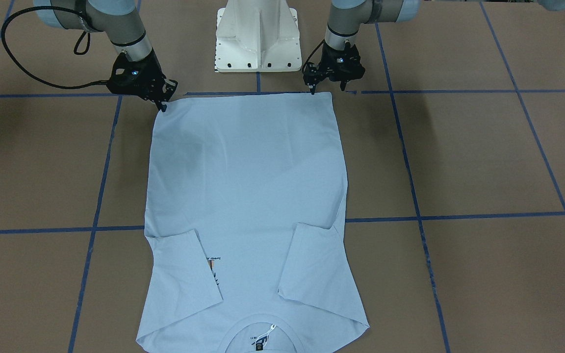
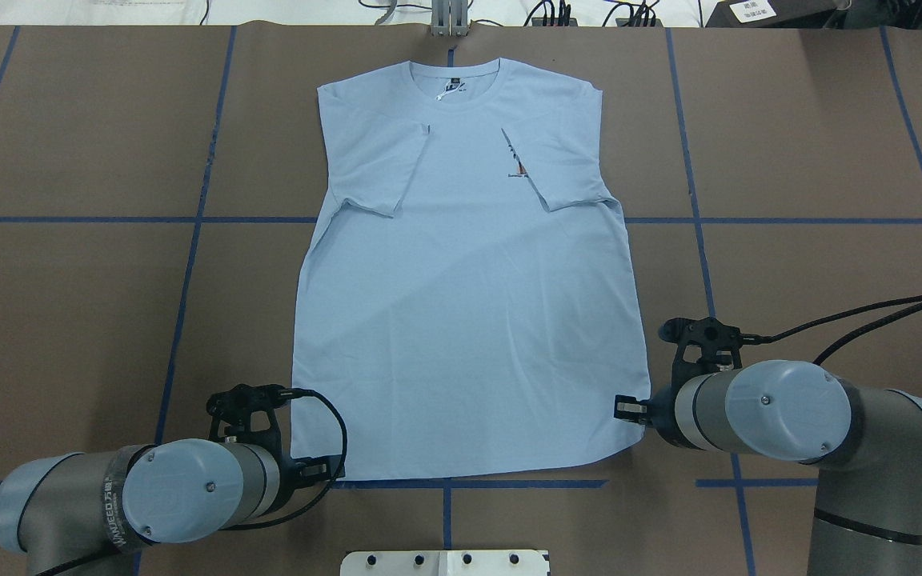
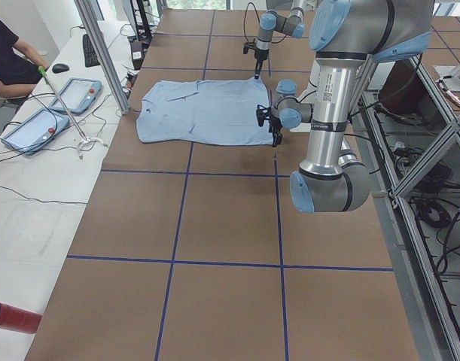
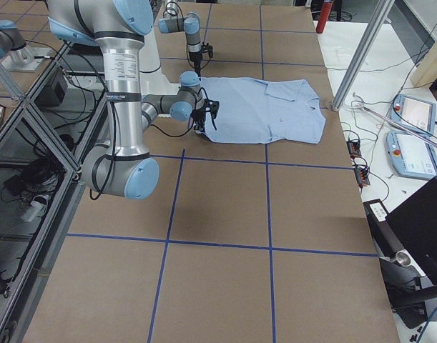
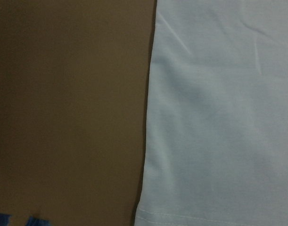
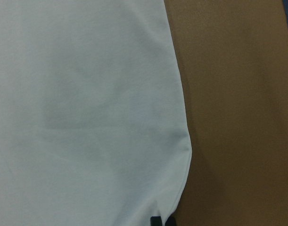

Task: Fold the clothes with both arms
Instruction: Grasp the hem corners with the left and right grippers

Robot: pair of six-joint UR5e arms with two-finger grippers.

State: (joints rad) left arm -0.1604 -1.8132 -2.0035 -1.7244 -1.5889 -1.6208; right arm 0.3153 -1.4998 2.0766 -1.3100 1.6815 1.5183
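Note:
The folded sleeves (image 1: 320, 267) are lying flat on the light blue T-shirt, so the whole T-shirt (image 1: 245, 170) will slide along with its sleeves still tucked when I pull its hem.
The light blue T-shirt (image 1: 248, 196) (image 2: 469, 320) lies flat on the brown table, front up, collar away from the robot. Both sleeves are folded inward, and one partly covers the palm-tree print (image 2: 517, 164). The neck label (image 2: 446, 90) shows in the collar. My left gripper (image 1: 328, 89) is open over the hem corner on my left (image 2: 333, 468). My right gripper (image 1: 165, 103) is at the opposite hem corner (image 2: 625, 408). In the right wrist view its dark fingertips (image 6: 155, 221) sit close together on the hem edge, shut on it.
The white pedestal base (image 1: 257, 39) stands just behind the hem. Blue tape lines (image 1: 459, 215) grid the table. A side table with tablets (image 3: 34, 124), a person (image 3: 7, 60) and a metal post (image 3: 102, 53) lie beyond the collar end.

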